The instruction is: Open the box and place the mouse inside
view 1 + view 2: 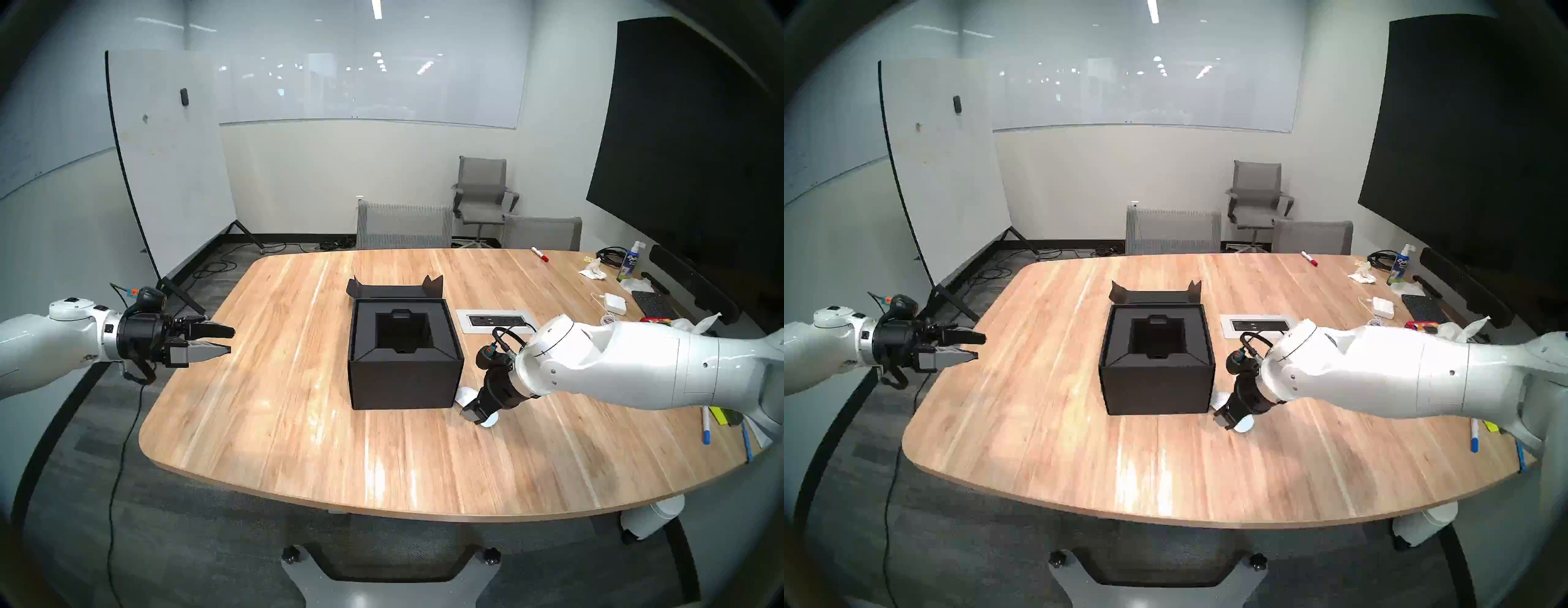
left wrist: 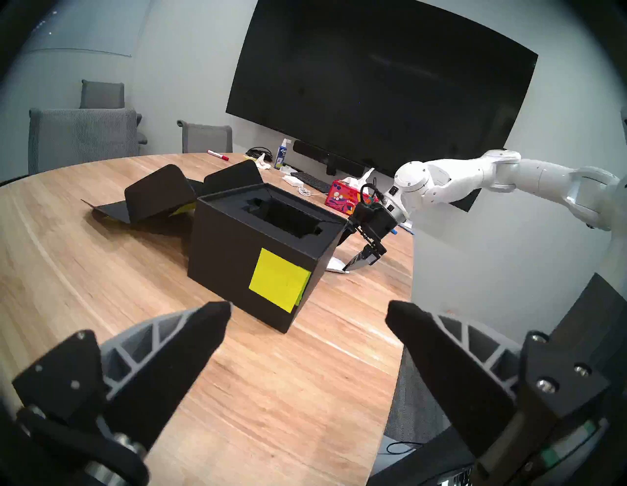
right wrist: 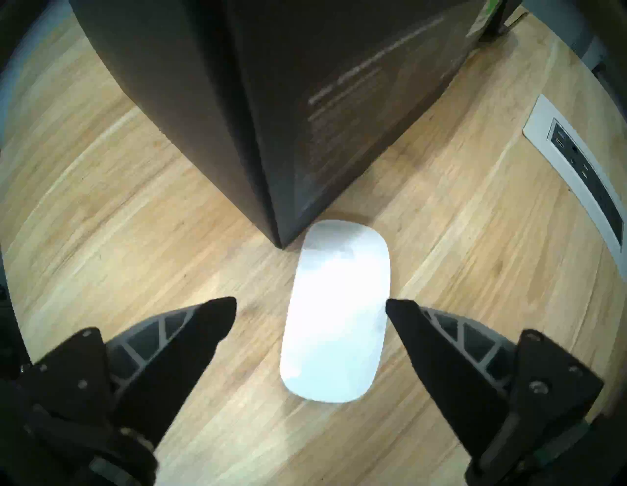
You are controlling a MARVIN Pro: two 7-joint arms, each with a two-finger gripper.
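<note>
Both rounded ends of the white mouse look smooth and free of any cord, so the mouse will come loose right away when I pick it up.
The black box stands open at the table's middle, its flap lid folded back flat behind it and its black recessed insert empty. A yellow-green sticky note is on its left side. The white mouse lies flat on the table at the box's front right corner, partly hidden in the head views. My right gripper is open just above the mouse, one finger on each side of it. My left gripper is open and empty, in the air off the table's left edge.
A socket panel is set in the table right of the box. A white power adapter, keyboard, red tissue box, spray bottle and markers lie at the far right. Chairs stand behind.
</note>
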